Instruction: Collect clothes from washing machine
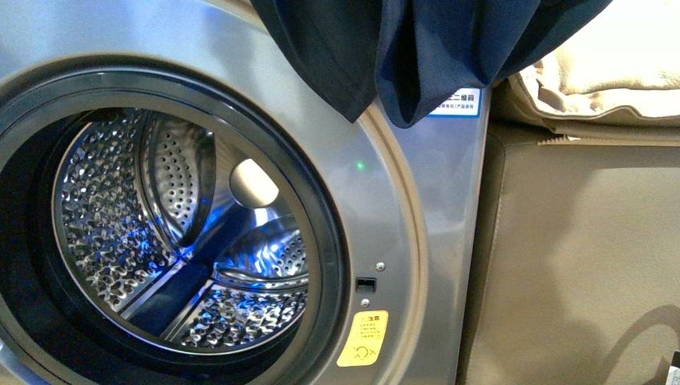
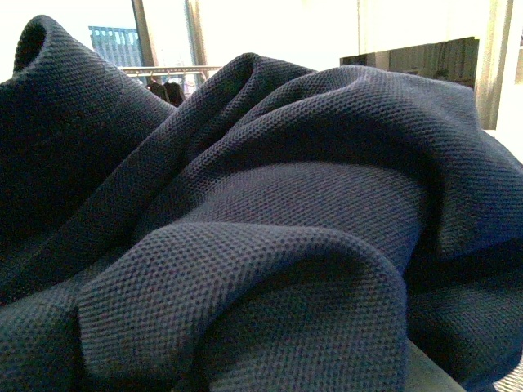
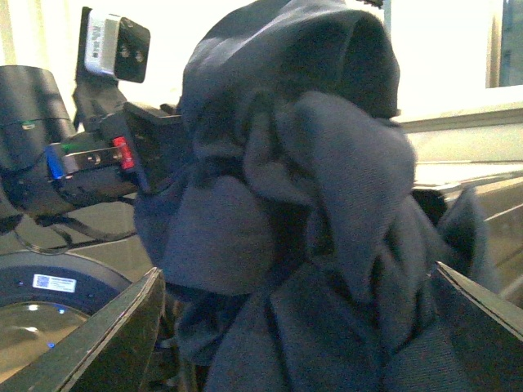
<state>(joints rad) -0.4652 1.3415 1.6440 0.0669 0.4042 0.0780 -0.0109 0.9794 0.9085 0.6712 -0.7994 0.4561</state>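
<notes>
My right gripper has loose folds [image 3: 302, 139] hanging above its fingers, so the clothes [image 3: 323, 318] will flop over and cover those fingers when I carry the clothes.
The washing machine [image 1: 417, 241] fills the front view, its round porthole open and its perforated steel drum [image 1: 184, 241] showing no clothes inside. The dark navy clothes [image 1: 417, 48] hang down from above the machine's top right. In the left wrist view the clothes [image 2: 270, 245] fill the picture and hide my left gripper, which is shut on them. In the right wrist view the clothes [image 3: 310, 204] hang in a bunch from my left arm's wrist [image 3: 106, 155]. My right gripper [image 3: 296, 273] is open, its fingers [image 3: 114, 335] on either side of the cloth's lower part.
A beige cushion [image 1: 617, 72] lies on a beige block [image 1: 577, 257] to the right of the machine. A yellow warning sticker [image 1: 362, 338] and a blue-white label [image 1: 459, 104] are on the machine's front. A grey round part with a white label [image 3: 53, 283] shows below my left arm.
</notes>
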